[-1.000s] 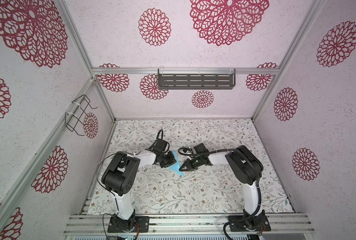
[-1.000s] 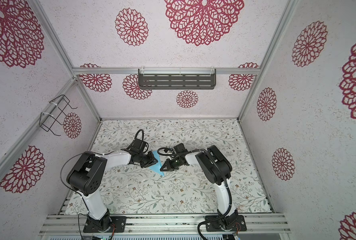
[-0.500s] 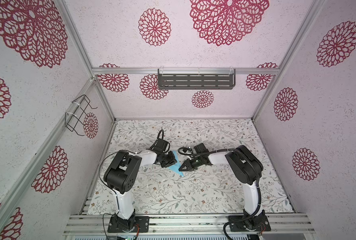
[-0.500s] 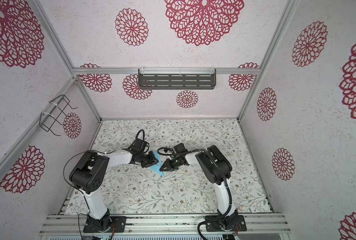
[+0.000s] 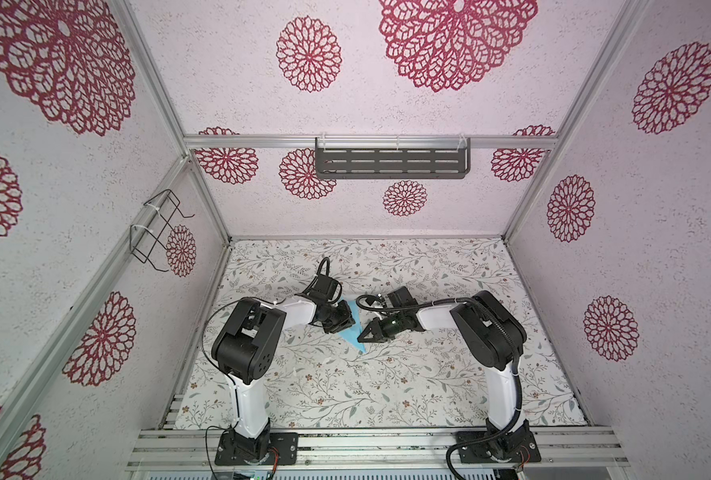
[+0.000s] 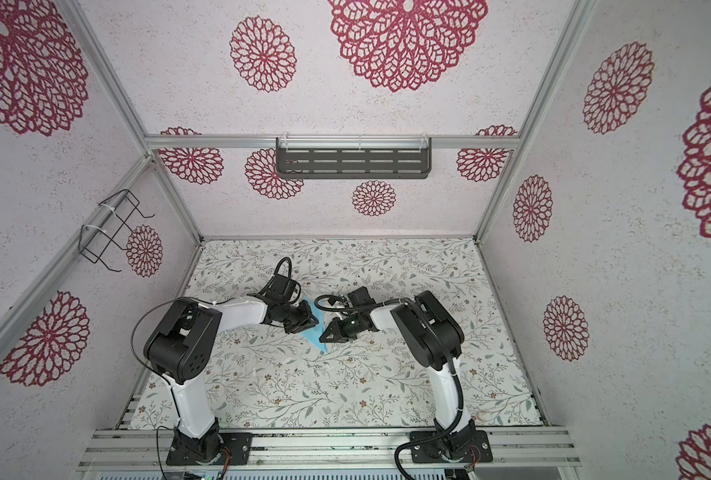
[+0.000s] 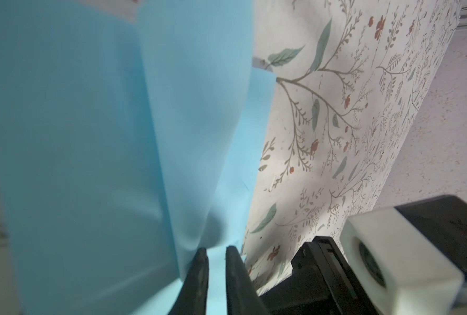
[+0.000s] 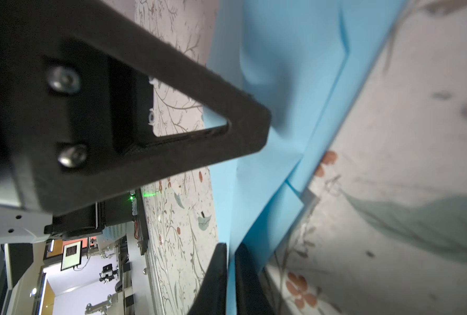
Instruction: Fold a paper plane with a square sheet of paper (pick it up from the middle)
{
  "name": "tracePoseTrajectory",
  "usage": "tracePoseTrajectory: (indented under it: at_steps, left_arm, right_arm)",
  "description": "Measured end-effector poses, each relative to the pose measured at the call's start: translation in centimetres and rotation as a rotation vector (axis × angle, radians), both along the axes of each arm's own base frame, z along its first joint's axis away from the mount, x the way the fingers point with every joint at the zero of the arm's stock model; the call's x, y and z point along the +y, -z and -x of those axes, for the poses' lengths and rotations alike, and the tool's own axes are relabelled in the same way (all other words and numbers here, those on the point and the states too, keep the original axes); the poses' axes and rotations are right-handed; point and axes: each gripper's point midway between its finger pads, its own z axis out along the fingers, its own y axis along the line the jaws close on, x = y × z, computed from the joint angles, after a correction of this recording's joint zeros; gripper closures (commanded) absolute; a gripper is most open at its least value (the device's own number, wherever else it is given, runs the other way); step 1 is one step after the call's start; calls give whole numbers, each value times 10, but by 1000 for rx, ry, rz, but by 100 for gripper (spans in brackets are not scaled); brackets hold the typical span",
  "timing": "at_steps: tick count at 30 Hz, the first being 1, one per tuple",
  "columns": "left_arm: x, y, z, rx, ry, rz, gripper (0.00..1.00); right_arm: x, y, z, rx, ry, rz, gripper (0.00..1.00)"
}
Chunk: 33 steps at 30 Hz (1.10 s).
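Note:
The paper's flap gapes [image 8: 276, 211] above the lower layer next to my right gripper. My right gripper should move back along the paper's edge and squeeze the layers together at the paper's point [image 5: 363, 350].
The light-blue sheet of paper [image 5: 353, 338] [image 6: 315, 338] lies mid-table, folded in layers, with a point toward the front edge. My left gripper [image 5: 343, 323] [image 6: 311, 322] reaches it from the left and my right gripper [image 5: 362, 336] [image 6: 324, 336] from the right, tips nearly meeting. In the left wrist view the left gripper [image 7: 216, 252] is beside a raised flap of the paper [image 7: 90, 136], with only a slim gap between its fingers. In the right wrist view the right gripper [image 8: 231, 251] is shut on a layered edge of the paper [image 8: 281, 81]. One left finger [image 8: 172, 109] dents the flap.
A floral cover [image 5: 387, 395] spreads over the table inside walled sides. A dark slotted shelf [image 5: 391, 162] hangs on the back wall and a wire basket [image 5: 158, 230] on the left wall. An aluminium rail [image 5: 366, 444] carrying both arm bases runs along the front.
The left arm's elbow has drifted slightly to the right. Both grippers and the paper stay in almost the same place.

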Motion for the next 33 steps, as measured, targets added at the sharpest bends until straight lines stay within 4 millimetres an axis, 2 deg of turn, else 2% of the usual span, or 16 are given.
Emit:
tracePoseTrajectory:
  at_steps: [4,9,14,18,23,28,33]
  left_arm:
    - [0,1,0,20,-8,-4,83]
    - [-1,1,-2,42,-22,-7,84]
    - [0,2,-3,57,-35,-17,84]
    - [0,2,-3,71,-42,-25,84]
    - [0,3,-2,79,-45,-27,84]
    - [0,3,-2,83,-46,-28,84]
    - [0,3,-2,86,-45,-29,84]
  right_arm:
    - [-16,-4,3,-4,57,40,79]
    - [-24,-20,-1,-56,100,54,84]
    - [-14,-31,-4,-97,92,41,88]
    - [5,-37,-1,-118,61,25,91]
    - [17,-26,0,-109,43,30,91]
    - [12,-7,-2,-84,60,75,92]
    - [9,-3,-3,-76,67,87,92]
